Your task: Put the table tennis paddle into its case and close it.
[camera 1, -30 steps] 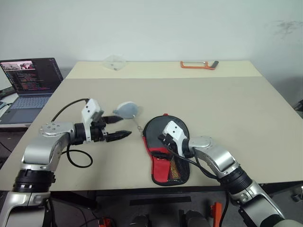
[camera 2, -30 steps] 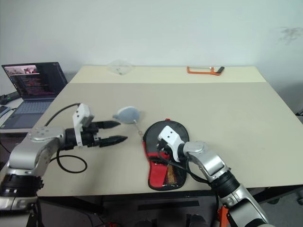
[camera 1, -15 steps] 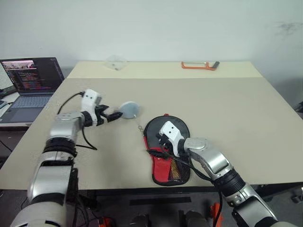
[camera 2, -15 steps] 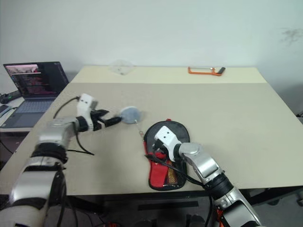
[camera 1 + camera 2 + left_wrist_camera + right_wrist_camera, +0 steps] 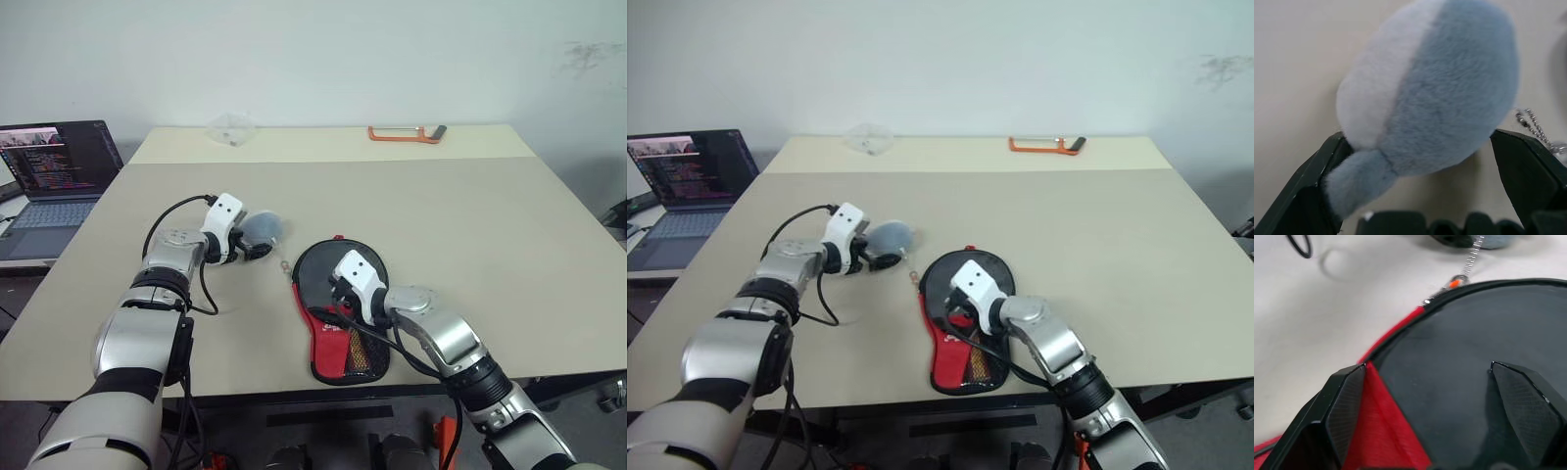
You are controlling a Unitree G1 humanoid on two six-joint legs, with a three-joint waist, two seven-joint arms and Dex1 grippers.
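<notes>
I should push the red part (image 5: 331, 345) down with my right gripper before my left gripper pulls the pompom, because the pompom's chain (image 5: 285, 265) is joined to the loose case's zip.
The case (image 5: 319, 275) lies near the table's front edge, with a black round top and a red lower part with a mesh pocket (image 5: 361, 351). A fluffy blue-grey pompom (image 5: 266, 228) lies to its left, joined to the case's zip by a thin chain (image 5: 285, 262). My left gripper (image 5: 257, 247) is open, one finger on each side of the pompom (image 5: 1440, 83). My right gripper (image 5: 1427, 367) is open, fingers spread just above the case's black face. The paddle is hidden; I cannot tell it apart from the case.
An open laptop (image 5: 59, 162) stands off the table's left side. An orange hacksaw frame (image 5: 402, 133) and a clear plastic piece (image 5: 232, 127) lie at the far edge. My left arm's black cable (image 5: 181, 211) loops over the table.
My left arm has swung forward and to the right, and its fingers now straddle the pompom. The right arm has stayed over the case.
</notes>
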